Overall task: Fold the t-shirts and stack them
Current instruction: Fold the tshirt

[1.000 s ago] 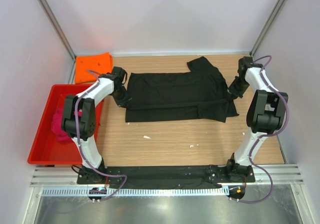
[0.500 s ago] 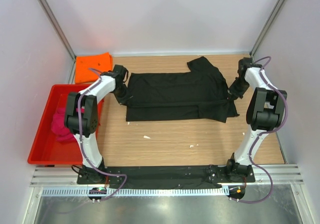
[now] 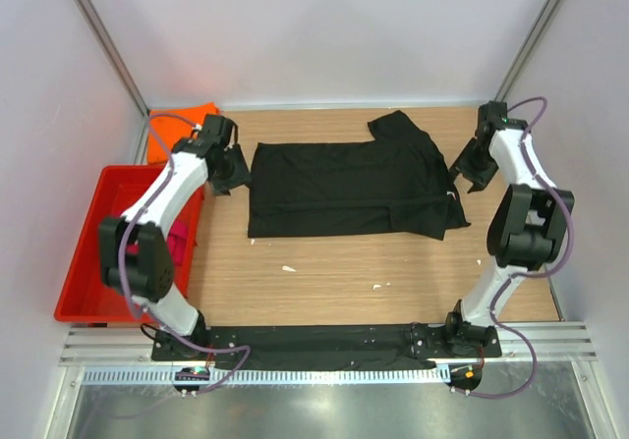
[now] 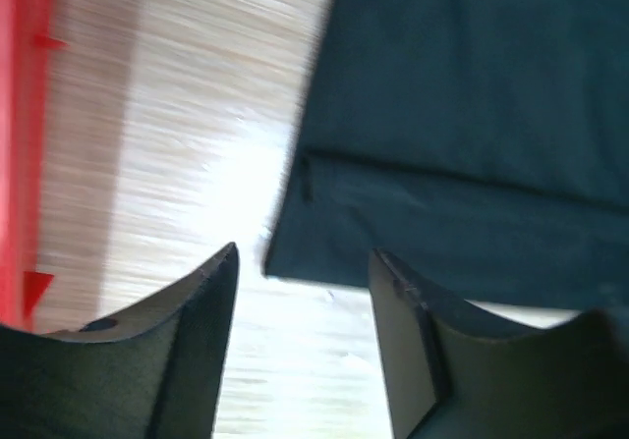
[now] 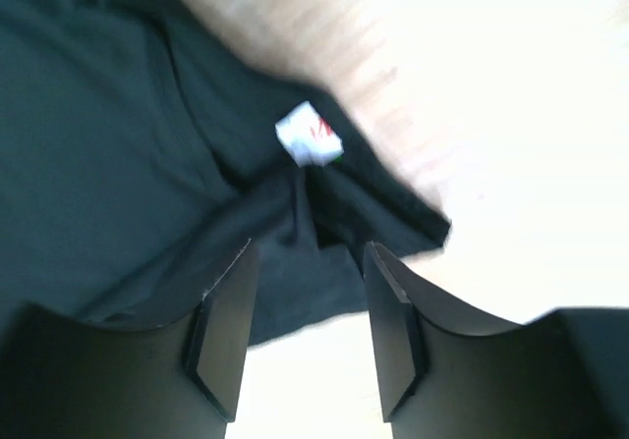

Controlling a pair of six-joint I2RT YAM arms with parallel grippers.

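Observation:
The black t-shirt's front corner will spread out smooth when I pull it, because a loose flap is bunched up near the white tag.
A black t-shirt lies flat across the middle of the wooden table, one sleeve bunched at the back right. My left gripper hovers open just off its left edge. The left wrist view shows the shirt's corner beyond the parted left gripper, nothing between the fingers. My right gripper stands open beside the shirt's right end. In the right wrist view the right gripper is over dark cloth near a white tag. An orange t-shirt lies folded at the back left. A magenta one peeks out behind the left arm.
A red plastic tray stands at the left edge of the table, its wall also showing in the left wrist view. Small white scraps lie on the wood in front of the shirt. White walls close in on three sides.
Both grippers have opened and let go of the black t-shirt's ends. Each has risen from the cloth, the left one higher than the right.

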